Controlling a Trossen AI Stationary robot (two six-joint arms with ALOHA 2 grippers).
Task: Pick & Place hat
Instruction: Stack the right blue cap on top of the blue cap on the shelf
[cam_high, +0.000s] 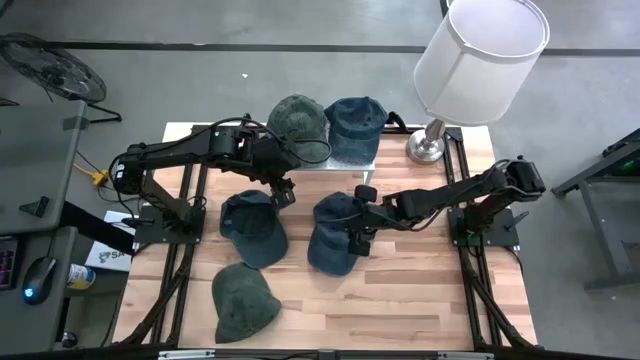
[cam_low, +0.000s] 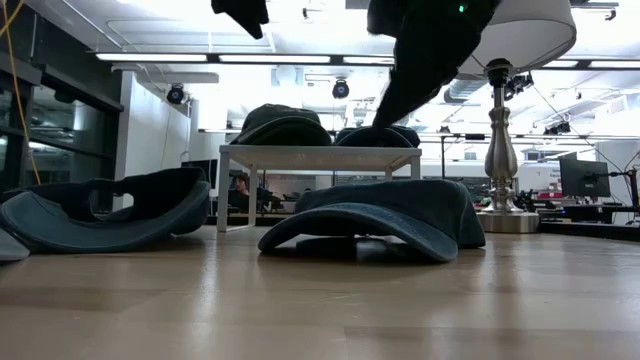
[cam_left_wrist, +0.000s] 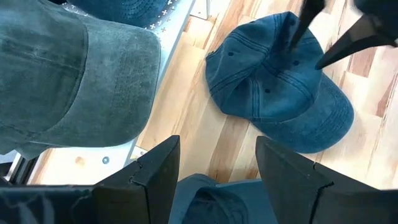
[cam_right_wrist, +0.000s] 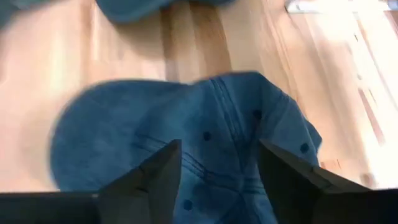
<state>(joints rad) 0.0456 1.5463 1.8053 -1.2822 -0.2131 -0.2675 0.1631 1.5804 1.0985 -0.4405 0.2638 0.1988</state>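
My right gripper's open fingers are aligned across the crease in the blue cap's top (cam_right_wrist: 239, 165), so I keep descending to the cap's top (cam_high: 338, 208) until they pinch it.
A blue cap (cam_high: 330, 240) (cam_low: 385, 210) lies crown up on the wooden table, its brim toward the near edge. My right gripper (cam_high: 361, 218) (cam_right_wrist: 219, 177) hovers open above its crown (cam_right_wrist: 211, 137), fingers pointing down; in the low view it (cam_low: 415, 60) hangs clear of the cap. My left gripper (cam_high: 283, 192) (cam_left_wrist: 217, 177) is open in the air between the white shelf (cam_high: 335, 165) and an upturned dark blue cap (cam_high: 252, 228) (cam_low: 100, 205). The left wrist view shows the blue cap (cam_left_wrist: 273, 93) with the right gripper's fingers (cam_left_wrist: 305, 25) over it.
A green cap (cam_high: 297, 118) and a blue cap (cam_high: 355, 122) sit on the white shelf at the far edge. Another green cap (cam_high: 243, 300) lies near the table's near left corner. A lamp (cam_high: 480, 55) stands at the far right corner.
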